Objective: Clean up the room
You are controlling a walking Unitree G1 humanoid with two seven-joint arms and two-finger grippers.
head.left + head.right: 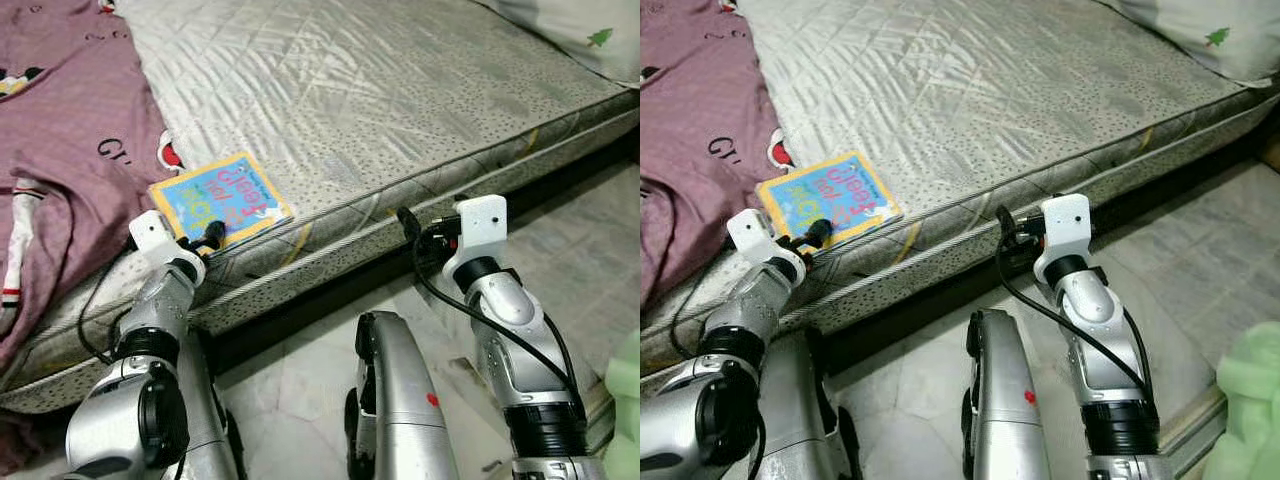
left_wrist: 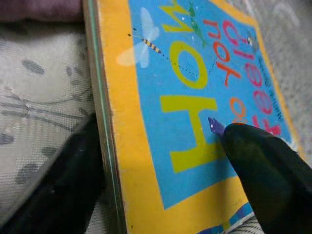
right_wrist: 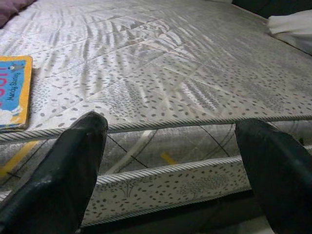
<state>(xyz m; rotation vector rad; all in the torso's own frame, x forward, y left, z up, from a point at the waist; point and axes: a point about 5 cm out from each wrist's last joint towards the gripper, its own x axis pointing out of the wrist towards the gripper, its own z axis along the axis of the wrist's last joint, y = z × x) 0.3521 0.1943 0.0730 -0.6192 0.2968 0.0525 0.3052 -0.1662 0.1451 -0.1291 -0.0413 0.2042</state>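
I expect the board book to stay shut and stand up flat when I lift it, as the layers along the board book's side edge (image 2: 103, 114) are straight and tightly packed.
A thin board book (image 1: 222, 198) with a yellow border and blue cover lies flat near the front edge of the grey mattress (image 1: 360, 90). My left gripper (image 1: 205, 240) is at the book's near edge. In the left wrist view it is open (image 2: 158, 126): one fingertip (image 2: 234, 139) rests on the cover (image 2: 190, 92), while the other sits beside the book's edge on the mattress. My right gripper (image 3: 170, 126) is open and holds nothing. It hangs in front of the mattress side, to the right of the book (image 3: 12, 90).
A purple blanket (image 1: 70, 130) covers the mattress's left part, to the left of the book. A white pillow (image 1: 590, 35) lies at the far right corner. Pale tile floor (image 1: 290, 390) runs below the bed. Something light green (image 1: 1250, 400) sits at the right edge.
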